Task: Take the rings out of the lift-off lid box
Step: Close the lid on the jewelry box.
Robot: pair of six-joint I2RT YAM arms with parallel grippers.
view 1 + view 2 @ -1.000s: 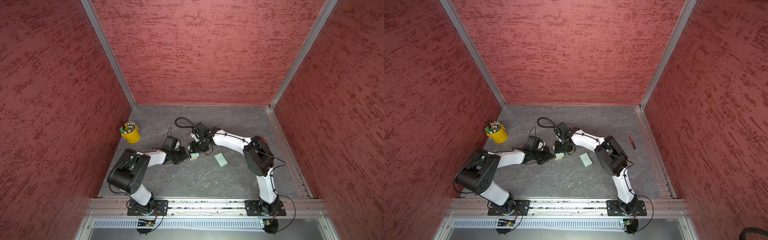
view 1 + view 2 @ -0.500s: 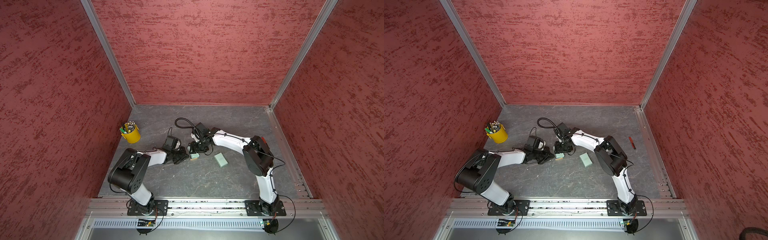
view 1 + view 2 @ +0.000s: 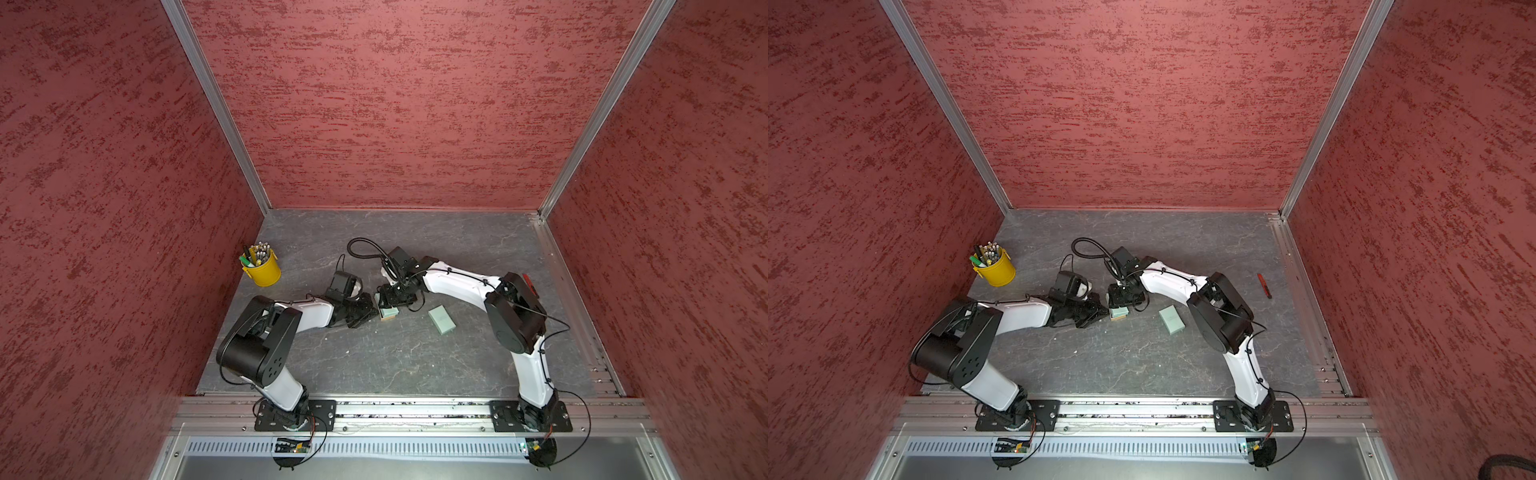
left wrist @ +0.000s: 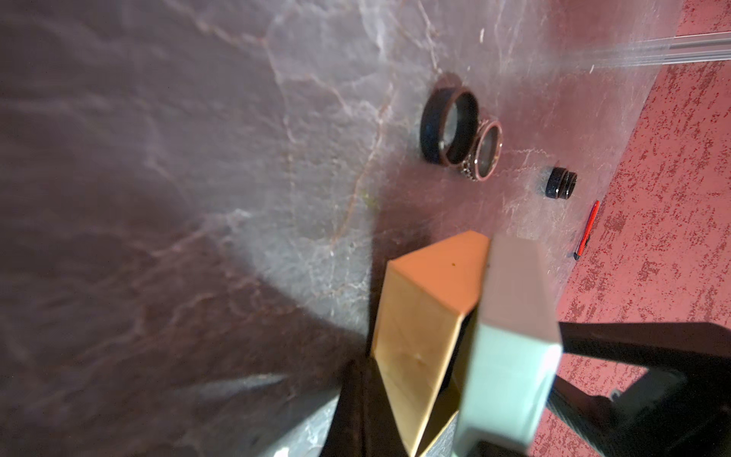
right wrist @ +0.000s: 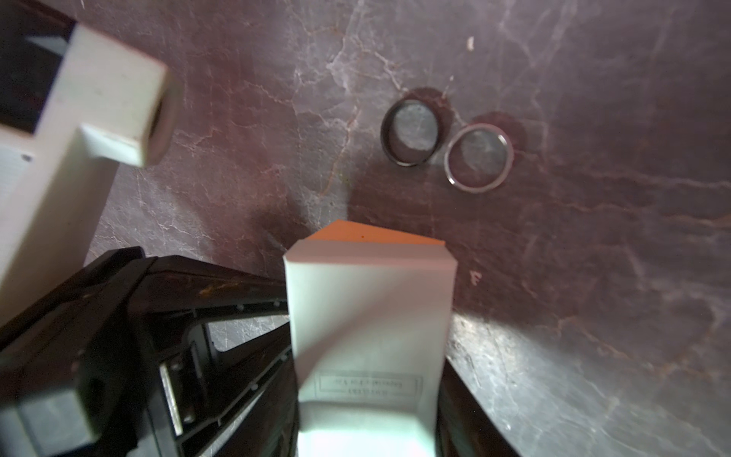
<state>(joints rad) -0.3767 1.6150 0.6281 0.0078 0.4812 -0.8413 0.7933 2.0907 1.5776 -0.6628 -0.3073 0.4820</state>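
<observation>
The mint-green lid lies at a slant over the tan base's open rim [image 4: 461,339], so next my right gripper lets go of it, closes its fingers and presses the lid's edge [image 5: 448,327] onto the base.
The lift-off lid box [image 3: 388,314] [image 3: 1118,313] sits mid-table between my two grippers. My right gripper [image 5: 368,356] [image 3: 392,297] is shut on its mint-green lid [image 5: 368,300] [image 4: 510,348], one finger on each side. My left gripper [image 4: 366,372] [image 3: 368,309] is shut on the edge of the box's tan base [image 4: 419,316] [image 5: 356,233]. Beyond the box, a black ring [image 5: 411,132] [image 4: 449,126] and a paler grey ring [image 5: 478,157] [image 4: 487,150] lie flat on the table, close together. A smaller black ring [image 4: 561,182] lies farther off.
A second mint-green box [image 3: 441,320] [image 3: 1171,319] lies to the right of the grippers. A yellow pen cup [image 3: 262,270] [image 3: 995,270] stands at the left wall. A red pen [image 3: 1264,285] [image 4: 587,229] lies near the right wall.
</observation>
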